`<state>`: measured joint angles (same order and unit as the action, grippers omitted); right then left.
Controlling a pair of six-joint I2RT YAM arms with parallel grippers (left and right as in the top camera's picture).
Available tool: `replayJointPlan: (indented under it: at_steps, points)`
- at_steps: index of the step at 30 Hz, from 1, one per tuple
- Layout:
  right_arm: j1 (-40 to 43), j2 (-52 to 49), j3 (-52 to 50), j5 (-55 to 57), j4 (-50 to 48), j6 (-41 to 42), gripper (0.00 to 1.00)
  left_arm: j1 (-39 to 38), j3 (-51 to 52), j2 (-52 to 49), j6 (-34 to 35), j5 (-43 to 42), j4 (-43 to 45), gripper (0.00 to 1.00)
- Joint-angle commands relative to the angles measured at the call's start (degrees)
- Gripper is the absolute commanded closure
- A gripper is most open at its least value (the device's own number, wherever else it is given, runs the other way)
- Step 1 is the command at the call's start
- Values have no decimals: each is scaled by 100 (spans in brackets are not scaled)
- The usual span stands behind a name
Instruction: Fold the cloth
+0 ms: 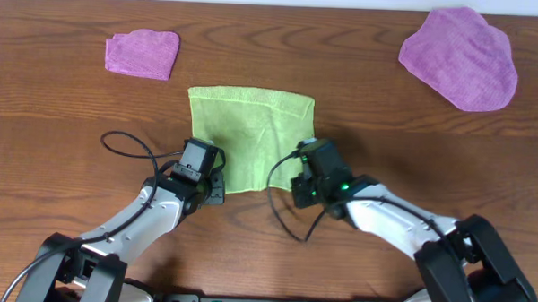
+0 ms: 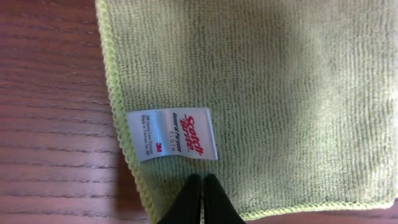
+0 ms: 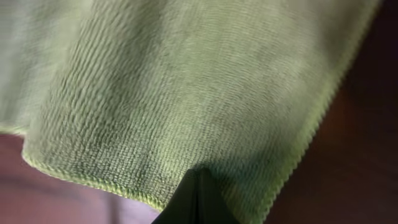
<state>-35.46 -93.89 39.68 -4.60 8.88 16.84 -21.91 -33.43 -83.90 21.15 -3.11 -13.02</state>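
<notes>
I can see that the cloth's far edge [image 1: 251,97] is folded over in a strip, so next I put the cloth's near corner down flat with my right gripper and then go to that far strip [image 1: 298,107] first.
The lime-green cloth [image 1: 247,137] lies spread on the wooden table [image 1: 360,100], far edge flat. Its white tag [image 2: 173,134] sits by the near left corner. My left gripper [image 1: 213,171] is at that corner. In the left wrist view the left gripper [image 2: 202,177] is shut, its black fingertips pinched on the cloth [image 2: 280,93] just below the tag. My right gripper [image 1: 295,174] is at the near right corner. The right wrist view shows the right gripper [image 3: 199,171] shut on the cloth [image 3: 186,81], whose edge hangs slightly raised off the table.
A small folded purple cloth [image 1: 143,53] lies at the far left. A large purple cloth [image 1: 461,57] lies at the far right. Black cables loop beside both arms near the front of the table.
</notes>
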Motion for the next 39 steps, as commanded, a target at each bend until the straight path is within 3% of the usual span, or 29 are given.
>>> replayJointPlan:
  at_steps: [1,13,29,39]
  points:
    - [-518,-289,-293,-140,179,332,99,26,-107,-74,-48,391,-164,94]
    - [-713,-289,-293,492,640,544,99,26,-391,-72,-57,553,-896,94]
    - [175,-286,-293,804,1290,710,98,13,-393,-63,-35,50,-881,94]
    - [251,-286,-293,852,1547,695,99,13,-393,-61,-22,-173,-772,94]
